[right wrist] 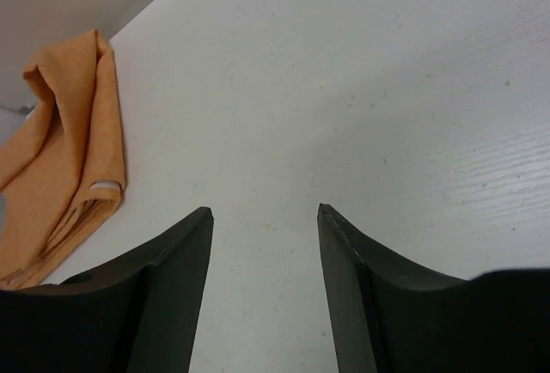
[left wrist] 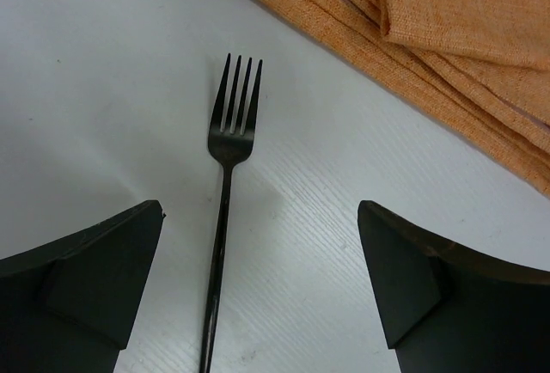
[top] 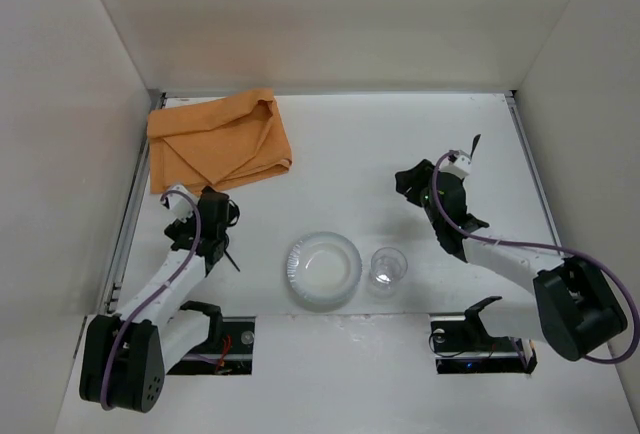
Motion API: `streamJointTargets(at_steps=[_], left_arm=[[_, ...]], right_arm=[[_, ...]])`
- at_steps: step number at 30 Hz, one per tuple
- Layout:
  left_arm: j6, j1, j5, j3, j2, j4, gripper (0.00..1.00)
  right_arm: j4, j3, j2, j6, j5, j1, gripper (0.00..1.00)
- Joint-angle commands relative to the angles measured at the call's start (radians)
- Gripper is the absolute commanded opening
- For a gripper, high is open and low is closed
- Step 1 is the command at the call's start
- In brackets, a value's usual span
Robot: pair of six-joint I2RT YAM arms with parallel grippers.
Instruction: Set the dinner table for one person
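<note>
The orange cloth (top: pixel 218 142) is out of the right gripper's reach, so the robot's left gripper should leave the fork and pull the cloth by its far corner (top: pixel 264 100) toward the middle.
A black fork (left wrist: pixel 225 192) lies flat on the white dinner table (top: pixel 380 134), its tines pointing at the folded orange cloth (top: pixel 220 140). My left gripper (left wrist: pixel 260 210) stands wide open just above the fork's handle, which runs nearer the left finger than the right; neither finger touches it. From above, that gripper (top: pixel 216 206) sits just below the cloth, and the handle end (top: pixel 232 260) sticks out beneath it. My right gripper (right wrist: pixel 263 210) hovers open over bare tabletop at the right (top: pixel 412 182), holding nothing.
A round white plate (top: pixel 322 269) sits near the front edge at centre, with a clear glass (top: pixel 388 266) close on its right. White walls close in the table on three sides. The orange cloth (right wrist: pixel 69 158) also shows at the left of the right wrist view.
</note>
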Motion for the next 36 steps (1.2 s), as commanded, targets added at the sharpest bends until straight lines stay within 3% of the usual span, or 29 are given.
streamJointTargets(at_steps=[1,8,12,15,20,22,23,25,27,29,32,36], left_arm=[[0.014,-0.010,-0.018,0.049,0.017,0.030,1.00],[0.021,-0.045,-0.033,0.123,0.113,0.161,1.00],[0.066,-0.042,-0.041,0.196,0.198,0.230,1.00],[0.084,-0.036,-0.050,0.218,0.236,0.328,1.00],[0.080,0.030,-0.018,0.281,0.337,0.476,0.99],[0.077,0.047,0.013,0.330,0.377,0.504,0.69],[0.070,0.051,0.016,0.363,0.405,0.507,0.46],[0.060,0.057,-0.001,0.431,0.470,0.505,0.30],[0.037,0.065,0.010,0.521,0.569,0.501,0.36],[0.015,0.064,0.031,0.610,0.655,0.476,0.50],[-0.011,0.062,0.082,0.757,0.794,0.444,0.68],[-0.086,0.059,0.135,0.951,0.963,0.378,0.76]], right_arm=[[0.051,0.014,0.009,0.003,-0.010,0.001,0.57],[0.048,0.023,0.011,-0.004,-0.018,0.001,0.46],[0.035,0.026,0.006,-0.007,-0.030,0.001,0.23],[0.009,0.043,0.009,-0.016,-0.029,0.004,0.13],[-0.006,0.060,0.037,-0.023,-0.032,0.013,0.11],[-0.003,0.062,0.037,-0.030,-0.023,0.022,0.15],[0.000,0.060,0.040,-0.028,-0.023,0.022,0.19],[0.003,0.062,0.046,-0.025,-0.027,0.022,0.31],[0.005,0.066,0.048,-0.030,-0.030,0.030,0.47],[0.005,0.068,0.048,-0.039,-0.030,0.035,0.55],[0.005,0.072,0.049,-0.042,-0.038,0.042,0.58],[0.003,0.081,0.057,-0.059,-0.040,0.050,0.58]])
